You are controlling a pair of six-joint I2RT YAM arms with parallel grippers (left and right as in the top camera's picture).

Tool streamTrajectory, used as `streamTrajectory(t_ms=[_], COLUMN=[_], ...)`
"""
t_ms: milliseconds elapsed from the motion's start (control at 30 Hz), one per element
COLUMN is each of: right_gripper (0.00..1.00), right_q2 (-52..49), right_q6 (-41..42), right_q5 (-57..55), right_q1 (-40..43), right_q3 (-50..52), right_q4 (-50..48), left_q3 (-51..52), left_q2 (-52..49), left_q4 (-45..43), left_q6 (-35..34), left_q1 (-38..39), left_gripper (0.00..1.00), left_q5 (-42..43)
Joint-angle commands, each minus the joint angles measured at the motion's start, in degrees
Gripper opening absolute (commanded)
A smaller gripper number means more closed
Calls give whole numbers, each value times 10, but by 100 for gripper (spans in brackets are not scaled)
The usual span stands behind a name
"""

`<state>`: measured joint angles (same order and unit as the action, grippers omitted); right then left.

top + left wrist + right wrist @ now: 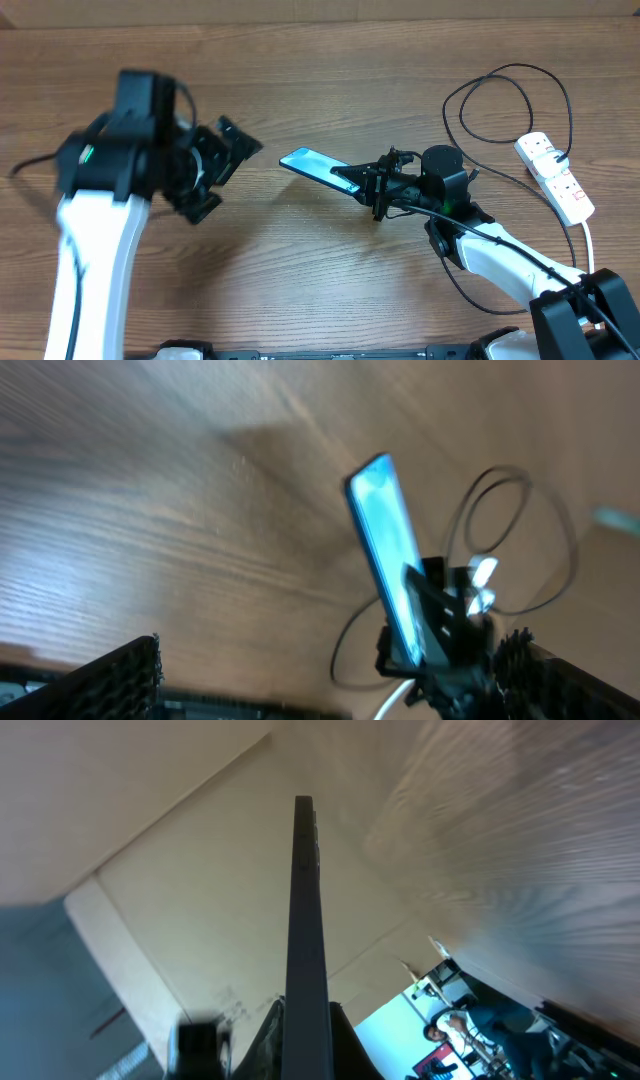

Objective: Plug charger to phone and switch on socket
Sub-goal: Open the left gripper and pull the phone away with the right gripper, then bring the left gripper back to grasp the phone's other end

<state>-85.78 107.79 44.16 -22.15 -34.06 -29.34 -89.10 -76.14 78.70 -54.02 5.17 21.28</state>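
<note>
The phone is in my right gripper, the one near the charger's cable (473,175). My left gripper should first take the phone by its loose end (299,160).
My right gripper (372,187) is shut on the phone (312,163) and holds it tilted above the table, its blue-lit screen facing up and left. In the right wrist view the phone (305,910) is edge-on between the fingers (306,1045). My left gripper (224,174) is open and empty, left of the phone and apart from it. Its camera sees the phone (388,545) between its spread fingers (335,690). The charger's thin black cable (505,72) loops at the far right and also shows in the left wrist view (520,480). Its connector tip is hidden. The white socket (556,176) lies at the right edge.
The socket's thick white cord (588,245) runs toward the front right beside the right arm (510,258). A black cable trails under the right arm (455,280). The left arm (95,230) stands over the left part of the wooden table (300,260).
</note>
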Motion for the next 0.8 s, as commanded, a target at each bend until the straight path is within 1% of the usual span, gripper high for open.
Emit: streamTrajectory(t_ms=[0,33,167,233,333,467,567,700,767], right_gripper=[4,4,4,4,4,4,4,4,4], right_q2=[8,8,8,8,8,8,8,8,8], right_q6=[-2,-2,-2,-2,-2,-2,-2,-2,-2], right_q5=[5,4,3,3,3,2,-2,-6,-6], right_q1=[0,0,0,0,0,0,0,0,0], right_q3=[-9,-9,-8,-8,-8,-8,-8,-8,-8], right_q4=[19,41,48,37,21,16,16,16,16], left_q3=[26,53,140,193,275,395,472,540,553], left_q2=[111,167,287,336,385,398,375,320,289], left_q4=[8,9,7,-3,-55,-234,-369,-516,-571], left_q6=[-27,-40,-87,-123,-171,-221,-305,-409,-434], left_q1=[-3,-7,-23,-29,-30,-30,-30,-30,-29], left_gripper=[100,100,100,100,100,100,100,100,100], left_q5=[-91,-113,-131,-127,-83,42,133,226,257])
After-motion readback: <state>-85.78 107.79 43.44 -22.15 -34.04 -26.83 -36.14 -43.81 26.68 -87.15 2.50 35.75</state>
